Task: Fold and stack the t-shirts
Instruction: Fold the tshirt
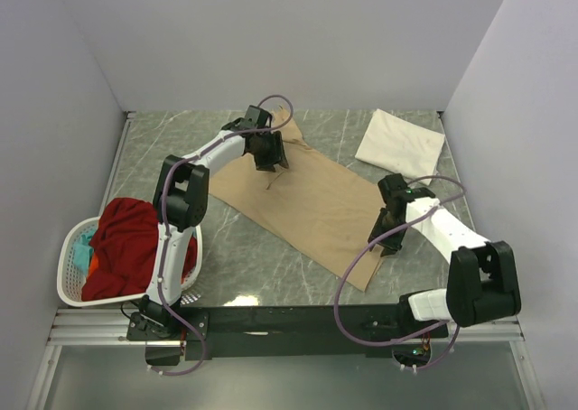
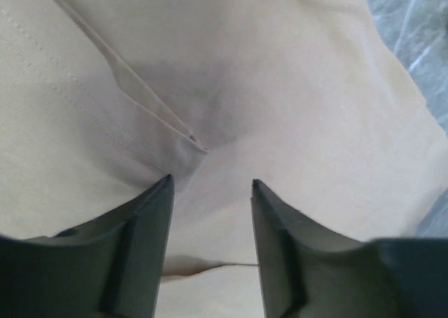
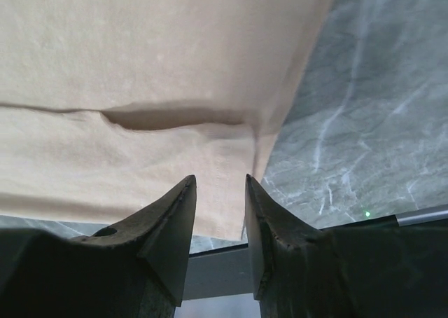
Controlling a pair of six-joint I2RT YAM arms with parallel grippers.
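Note:
The folded flap's edge (image 3: 120, 125) is wavy and its corner falls short of the tan t-shirt's hem, so the robot's right gripper needs to pinch that corner (image 3: 245, 134) and tug it straight.
A tan t-shirt (image 1: 307, 202) lies spread flat and diagonal across the grey marble table (image 1: 181, 144). My left gripper (image 1: 271, 164) hovers over its far end. In the left wrist view that gripper (image 2: 212, 181) is open, with only tan t-shirt cloth (image 2: 280, 87) and a seam under the gap. My right gripper (image 1: 383, 241) sits at the shirt's near right edge. In the right wrist view it (image 3: 219, 179) is open just above the tan t-shirt's (image 3: 140, 52) hem, gripping nothing. A cream-white t-shirt (image 1: 400, 144) lies folded at the back right.
A white laundry basket (image 1: 70, 274) stands at the near left, holding a red shirt (image 1: 126, 243) with teal (image 1: 84, 243) and orange (image 1: 92, 264) cloth beside it. Grey walls close in the left, back and right. A dark rail (image 1: 298, 320) runs along the near edge.

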